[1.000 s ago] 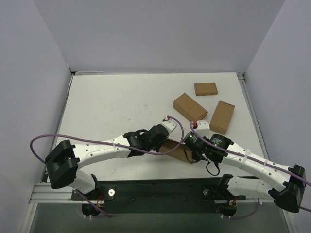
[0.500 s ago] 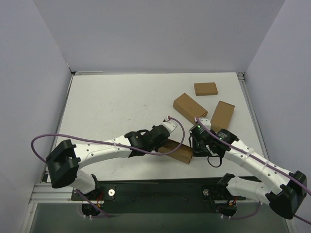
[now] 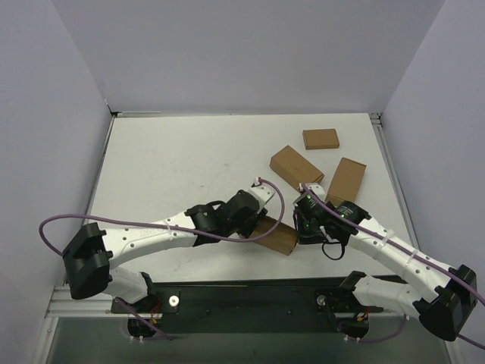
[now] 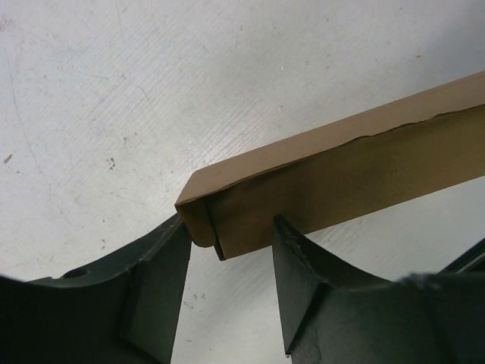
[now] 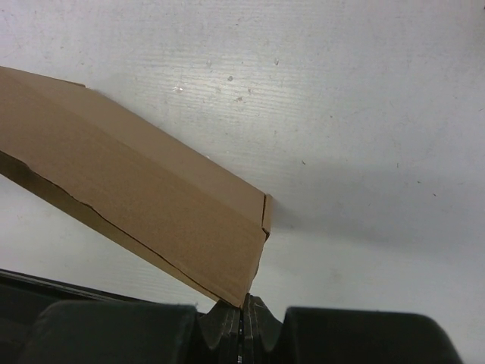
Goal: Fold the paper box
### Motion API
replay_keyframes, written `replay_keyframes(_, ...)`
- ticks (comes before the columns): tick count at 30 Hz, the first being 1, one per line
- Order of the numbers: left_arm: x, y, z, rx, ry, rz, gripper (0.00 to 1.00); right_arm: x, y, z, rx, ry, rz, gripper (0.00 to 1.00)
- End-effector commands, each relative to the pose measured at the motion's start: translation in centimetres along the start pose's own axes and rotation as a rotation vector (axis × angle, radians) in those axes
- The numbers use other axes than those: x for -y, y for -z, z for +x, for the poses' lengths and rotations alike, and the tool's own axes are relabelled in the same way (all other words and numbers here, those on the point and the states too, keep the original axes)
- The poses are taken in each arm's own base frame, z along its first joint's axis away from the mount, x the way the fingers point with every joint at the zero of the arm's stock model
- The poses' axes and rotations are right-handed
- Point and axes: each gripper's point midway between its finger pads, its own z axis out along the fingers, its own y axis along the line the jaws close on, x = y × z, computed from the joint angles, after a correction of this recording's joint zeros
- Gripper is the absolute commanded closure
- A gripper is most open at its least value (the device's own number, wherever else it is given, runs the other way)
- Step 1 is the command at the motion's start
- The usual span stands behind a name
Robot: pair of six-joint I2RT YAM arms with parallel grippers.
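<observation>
The end flap (image 4: pixel 197 222) is standing a little away from the panel next to it. Next, I put one finger of my left gripper inside the box (image 4: pixel 241 214) and squeeze the layers of the box's end together.
The paper box (image 3: pixel 279 235) stands as a brown carton near the table's front, between both arms. In the left wrist view my left gripper (image 4: pixel 231 254) stands open astride the box's (image 4: pixel 341 167) near end; the left finger (image 4: pixel 155 288) touches the corner and the right finger (image 4: pixel 303 288) stands against the side wall. My right gripper (image 5: pixel 242 322) is shut on the lower corner of the box's (image 5: pixel 136 197) other end. From above, the right gripper (image 3: pixel 301 227) sits at the box's right end.
Three smaller brown boxes lie at the back right: one (image 3: pixel 295 168) just beyond the grippers, one (image 3: pixel 346 182) to its right, one (image 3: pixel 320 139) farther back. Grey walls enclose the white table (image 3: pixel 174 167). Purple cables trail from both arms.
My left gripper has opened, letting go of the box's end. The right arm shifted slightly at the box's right end a second ago, then held still.
</observation>
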Motion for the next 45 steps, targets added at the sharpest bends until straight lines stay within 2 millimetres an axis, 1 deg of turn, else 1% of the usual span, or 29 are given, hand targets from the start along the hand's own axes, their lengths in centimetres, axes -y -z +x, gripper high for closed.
replay_keyframes(1,0.4,1.7,-3.0,0.128,0.103,0.1,0.4,0.0,0.0,0.7,-0.037,0.024,-0.004,1.0)
replay_keyframes(2,0.3,1.6,-2.8,0.129,0.115,0.115,0.38,0.0,0.0,0.7,-0.036,0.025,-0.006,1.0)
replay_keyframes(3,-0.4,1.7,-2.3,0.128,0.138,0.117,0.37,-0.1,0.0,0.8,-0.037,0.031,-0.007,1.0)
replay_keyframes(4,-0.4,1.7,-2.7,0.152,0.165,0.138,0.37,-0.1,0.0,0.8,-0.039,0.034,-0.006,1.0)
replay_keyframes(5,0.0,1.8,-2.5,0.15,0.176,0.18,0.35,0.0,0.0,0.7,-0.038,0.034,-0.003,1.0)
replay_keyframes(6,-0.3,1.7,-2.0,0.149,0.192,0.191,0.35,-0.1,0.0,0.7,-0.036,0.037,-0.005,1.0)
replay_keyframes(7,-1.0,1.6,-2.2,0.161,0.224,0.19,0.35,-0.1,0.0,0.8,-0.04,0.04,-0.003,1.0)
replay_keyframes(10,-1.6,1.5,-1.6,0.158,0.248,0.205,0.34,-0.1,0.0,0.8,-0.038,0.045,-0.001,1.0)
replay_keyframes(14,-1.2,1.7,-1.0,0.153,0.271,0.23,0.33,-0.2,0.0,0.6,-0.034,0.049,0.008,1.0)
replay_keyframes(15,-1.1,1.8,-1.2,0.168,0.281,0.237,0.33,-0.2,0.1,0.6,-0.032,0.049,0.01,1.0)
replay_keyframes(18,-1.0,1.6,-0.4,0.154,0.306,0.234,0.37,-0.2,0.1,0.5,-0.027,0.052,0.02,1.0)
replay_keyframes(19,-1.0,1.4,0.0,0.14,0.315,0.229,0.42,-0.2,0.1,0.4,-0.026,0.052,0.023,1.0)
replay_keyframes(22,-1.3,1.0,1.2,0.096,0.331,0.197,0.48,-0.2,0.3,0.2,-0.012,0.046,0.03,1.0)
replay_keyframes(25,-1.2,0.9,1.9,0.076,0.339,0.174,0.48,-0.3,0.3,0.1,-0.009,0.046,0.034,1.0)
replay_keyframes(34,0.0,0.5,4.3,0.015,0.363,0.168,0.49,-0.4,0.3,0.0,-0.005,0.04,0.045,1.0)
replay_keyframes(35,-0.1,0.5,4.5,0.011,0.36,0.159,0.49,-0.5,0.4,-0.1,0.0,0.041,0.044,1.0)
replay_keyframes(37,-0.2,0.4,4.8,0.012,0.356,0.149,0.58,-0.4,0.4,0.0,-0.002,0.043,0.05,1.0)
replay_keyframes(41,0.2,0.2,5.0,0.01,0.351,0.159,0.65,-0.9,0.6,-0.1,0.003,0.03,0.037,1.0)
replay_keyframes(45,0.7,0.1,5.2,0.006,0.32,0.159,0.67,-1.9,1.6,-1.1,0.03,-0.007,-0.005,1.0)
